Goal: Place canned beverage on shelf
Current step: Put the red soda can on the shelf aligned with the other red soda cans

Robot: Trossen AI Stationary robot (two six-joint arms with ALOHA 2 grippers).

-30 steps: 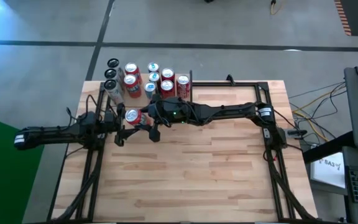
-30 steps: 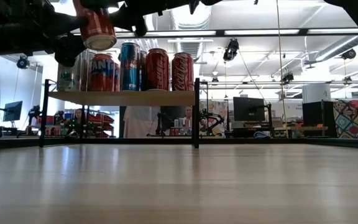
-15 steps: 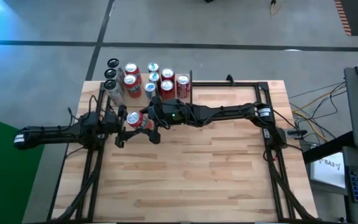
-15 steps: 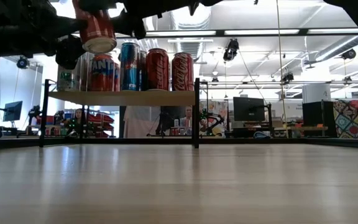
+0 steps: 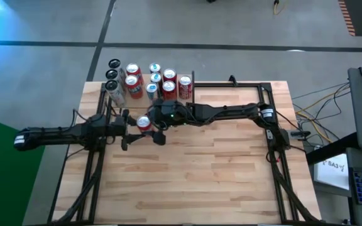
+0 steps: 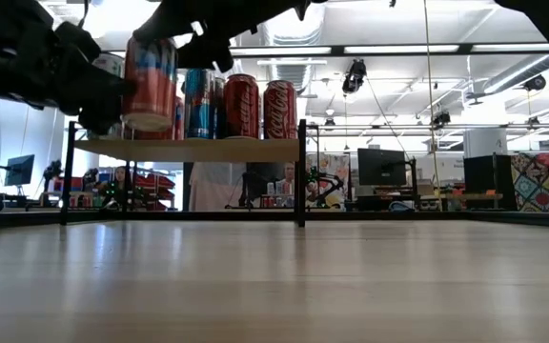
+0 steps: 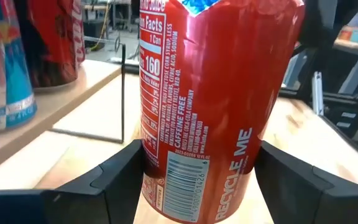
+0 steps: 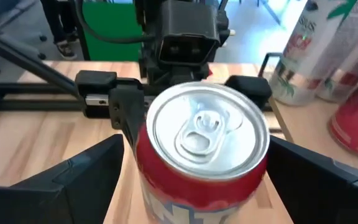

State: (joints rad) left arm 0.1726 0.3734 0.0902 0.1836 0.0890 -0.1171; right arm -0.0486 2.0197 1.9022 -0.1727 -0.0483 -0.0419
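The can is held low on its body (image 6: 149, 112) by my left gripper, close to shelf level, so my right gripper should grab the can's top (image 5: 144, 121) and move the can over.
A red beverage can (image 5: 144, 123) hangs upright just in front of the shelf (image 6: 189, 150). The shelf is a raised light wooden board on black uprights at the table's far left. My left gripper (image 5: 136, 127) reaches in level from the table's left and is shut on the can (image 7: 210, 93). My right gripper (image 8: 197, 186) is open and comes from the right. Its fingers stand on either side of the can's top (image 8: 207, 134), with thin gaps showing. My left gripper pinches the can's side wall (image 7: 154, 155), low on the body, between its two fingers (image 7: 114, 180). The fingers come in level from the table's left. The can (image 6: 151, 81) stands upright in the hold, top up, lifted clear of the table.
Several cans (image 5: 159, 78), some of them tall, crowd the shelf; in the low view red and blue cans (image 6: 241, 105) fill its board. My right arm (image 5: 231, 113) stretches across the table's far part. The near wooden tabletop (image 5: 193, 176) lies bare.
The red can has swung from a tilt to upright. It has sunk from the top of the low view to just above shelf height, shifting slightly toward the right. My left gripper tipped toward level and went down with it. My right gripper tipped as well and sank a little.
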